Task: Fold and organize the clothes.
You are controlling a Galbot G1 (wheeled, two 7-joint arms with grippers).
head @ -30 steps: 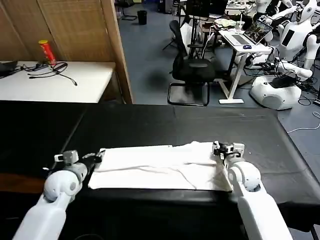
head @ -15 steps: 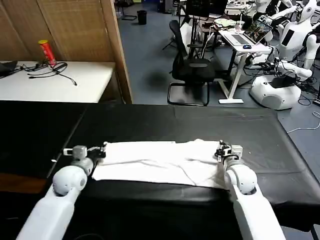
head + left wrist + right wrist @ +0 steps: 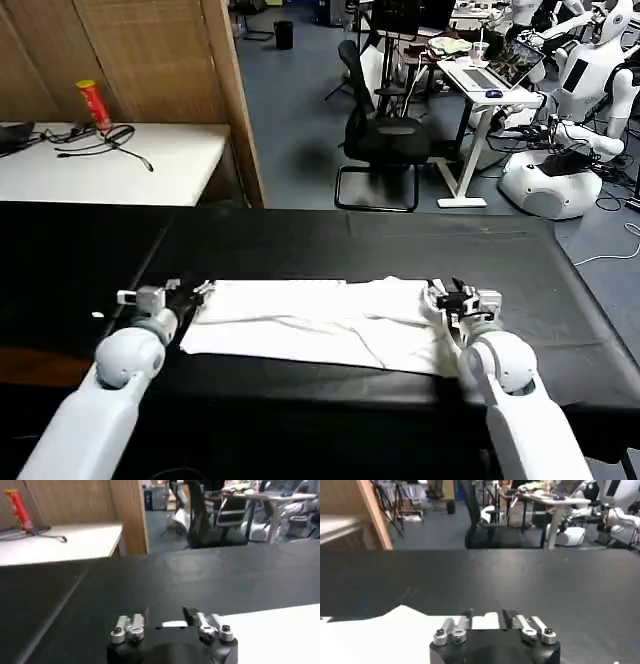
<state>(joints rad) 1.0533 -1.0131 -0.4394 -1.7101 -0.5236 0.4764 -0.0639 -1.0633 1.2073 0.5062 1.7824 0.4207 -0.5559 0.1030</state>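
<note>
I can see soft creases [image 3: 290, 320] across the white T-shirt, so its end [image 3: 204, 306] will fold over and stay stacked in a compact bundle when I bring it inward.
The clothes are one white T-shirt [image 3: 310, 320], plain side up, lying as a long folded band across the near part of the black table [image 3: 350, 240]. My left gripper [image 3: 190, 295] is at the band's left end, open, with a small white edge of cloth showing between its fingers [image 3: 192, 615]. At the band's right end sits my right gripper [image 3: 440, 296], also open, its jaws on either side of a fold of the shirt [image 3: 380, 630]. In the left wrist view my left gripper [image 3: 165, 616] has the shirt [image 3: 275, 635] beside it. In the right wrist view my right gripper [image 3: 488, 616] rests low on the cloth.
A white side table [image 3: 110, 165] at the left carries a red can [image 3: 93, 102] and cables. Beyond the table's far edge stand a wooden partition [image 3: 235, 100], a black office chair [image 3: 385, 140] and a desk. The black tabletop stretches bare behind the shirt.
Both grippers have shifted a little: the left moved away from me along the shirt's left end, the right edged outward. The shirt's near edge has slid slightly away from me.
</note>
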